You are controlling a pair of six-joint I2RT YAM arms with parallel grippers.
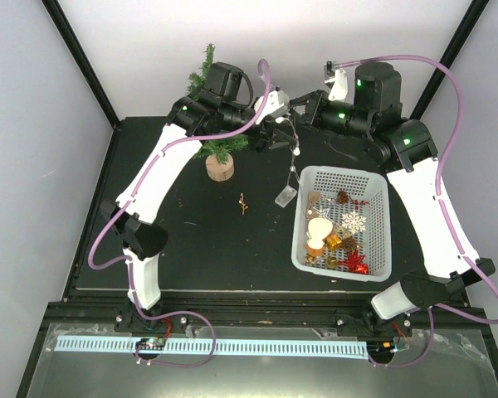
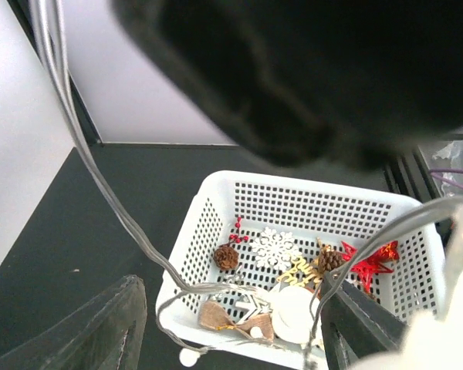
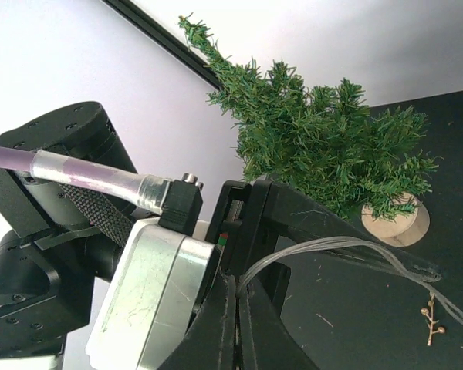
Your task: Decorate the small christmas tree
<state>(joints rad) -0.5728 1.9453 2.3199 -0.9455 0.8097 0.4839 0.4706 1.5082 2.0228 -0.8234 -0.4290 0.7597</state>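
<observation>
The light-string wire (image 1: 293, 152) is held away from the small christmas tree by my right gripper, so my left gripper should take the wire and bring it to the tree (image 1: 224, 150).
The small christmas tree (image 1: 214, 133) stands on its wooden disc at the back left of the black mat, partly hidden behind my left arm; it also shows in the right wrist view (image 3: 324, 146). My right gripper (image 1: 300, 106) is shut on a clear light-string wire (image 3: 332, 247), its fingers pressed together (image 3: 238, 281). The wire (image 1: 296, 153) hangs down to a small clear battery pack (image 1: 285, 196) dangling above the mat. My left gripper (image 1: 275, 135) is open right beside the right one, and the wire (image 2: 123, 220) runs loosely between its spread fingers (image 2: 230, 291).
A white basket (image 1: 373, 178) at the right holds ornaments: a white snowflake (image 2: 275, 248), pinecone (image 2: 226, 257), red star (image 2: 370, 262), burlap bow and wooden discs. A small gold twig (image 1: 243, 203) lies on the mat in front of the tree.
</observation>
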